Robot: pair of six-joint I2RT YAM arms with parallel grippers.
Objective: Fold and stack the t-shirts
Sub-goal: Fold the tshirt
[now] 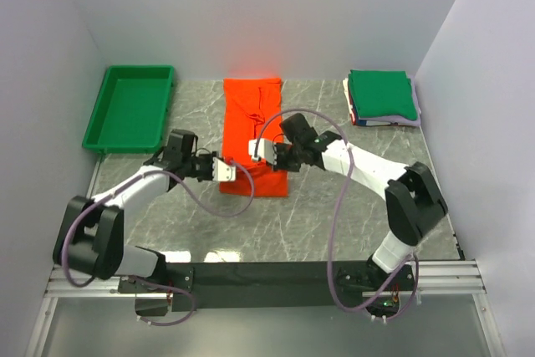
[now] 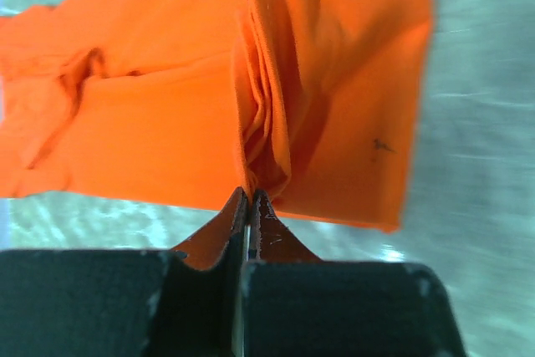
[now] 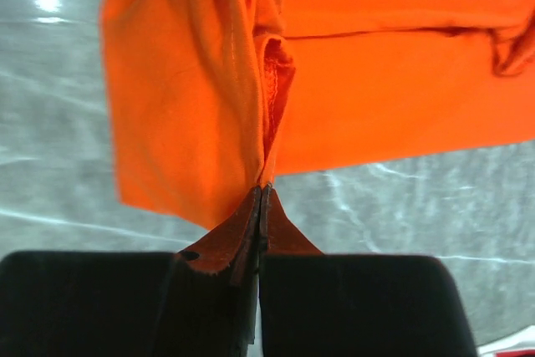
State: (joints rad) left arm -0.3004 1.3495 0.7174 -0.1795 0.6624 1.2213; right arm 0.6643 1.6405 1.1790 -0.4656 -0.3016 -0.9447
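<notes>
The orange-red t-shirt's lifted near edge is level across it. My right gripper should keep going toward the t-shirt's flat far part and let go of the edge there.
The orange-red t-shirt lies as a long strip down the middle of the table, its near part lifted. My left gripper is shut on the shirt's left near edge, seen pinched in the left wrist view. My right gripper is shut on the right near edge, seen pinched in the right wrist view. The cloth bunches into folds above each pinch. A stack of folded shirts, green on top with thin white, red and blue layers below, sits at the far right.
A rigid green plastic tray stands at the far left. White walls close in the table on left, back and right. Both arms' cables loop over the near middle of the marble table.
</notes>
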